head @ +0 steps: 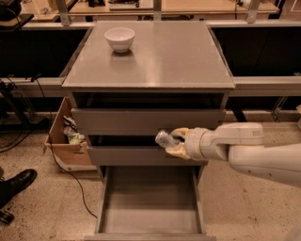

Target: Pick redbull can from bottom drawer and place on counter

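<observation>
My gripper goes on carrying the redbull can [169,140] up until it rests on the counter's front half [174,71]. The can is clear of the bottom drawer, and that half of the counter is empty.
The redbull can [163,138] is a small silvery can held in my gripper [175,142], which is shut on it. The gripper hangs in front of the middle drawer front, above the open bottom drawer [149,207], whose grey floor is bare. The arm [249,150] reaches in from the right. The counter [155,56] is the flat grey top of the cabinet, higher than the can, with a white bowl [119,38] near its back, left of centre.
Two closed grey drawer fronts [146,121] sit above the open drawer. A cardboard box [66,141] with rubbish stands left of the cabinet. A black shoe [14,186] is at the lower left. Wooden tabletops [188,7] lie behind.
</observation>
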{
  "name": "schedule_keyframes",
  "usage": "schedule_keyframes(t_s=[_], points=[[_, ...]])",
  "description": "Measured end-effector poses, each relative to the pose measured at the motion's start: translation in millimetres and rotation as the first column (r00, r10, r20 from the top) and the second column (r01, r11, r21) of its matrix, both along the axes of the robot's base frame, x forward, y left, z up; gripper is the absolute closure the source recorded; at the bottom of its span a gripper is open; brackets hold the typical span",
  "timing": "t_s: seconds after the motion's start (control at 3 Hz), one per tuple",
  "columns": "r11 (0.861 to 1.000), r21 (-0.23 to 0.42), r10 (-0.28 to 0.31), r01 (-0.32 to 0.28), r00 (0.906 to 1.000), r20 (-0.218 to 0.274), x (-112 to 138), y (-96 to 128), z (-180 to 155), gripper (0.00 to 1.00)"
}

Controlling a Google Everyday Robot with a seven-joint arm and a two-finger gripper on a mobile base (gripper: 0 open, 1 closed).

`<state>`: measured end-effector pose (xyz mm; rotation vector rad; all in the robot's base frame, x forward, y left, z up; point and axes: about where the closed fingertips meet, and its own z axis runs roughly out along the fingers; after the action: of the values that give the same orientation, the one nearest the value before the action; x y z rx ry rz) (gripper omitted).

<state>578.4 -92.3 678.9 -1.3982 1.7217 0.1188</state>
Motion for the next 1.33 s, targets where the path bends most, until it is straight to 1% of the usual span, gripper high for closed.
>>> schedule_keyframes(t_s=[0.33, 0.67, 1.0, 1.33], points=[[0.999, 0.039, -0.022, 0.02, 0.9976, 0.065, 22, 8, 65, 1.0], [0.998, 0.031, -0.056, 0.052, 0.9844, 0.167, 53, 5, 140, 1.0], [0.997, 0.003, -0.079, 0.08, 0.9697, 0.231, 77, -6, 180, 1.0], [0.993, -0.044, -0.089, 0.105, 0.9551, 0.283, 107, -16, 212, 1.0]])
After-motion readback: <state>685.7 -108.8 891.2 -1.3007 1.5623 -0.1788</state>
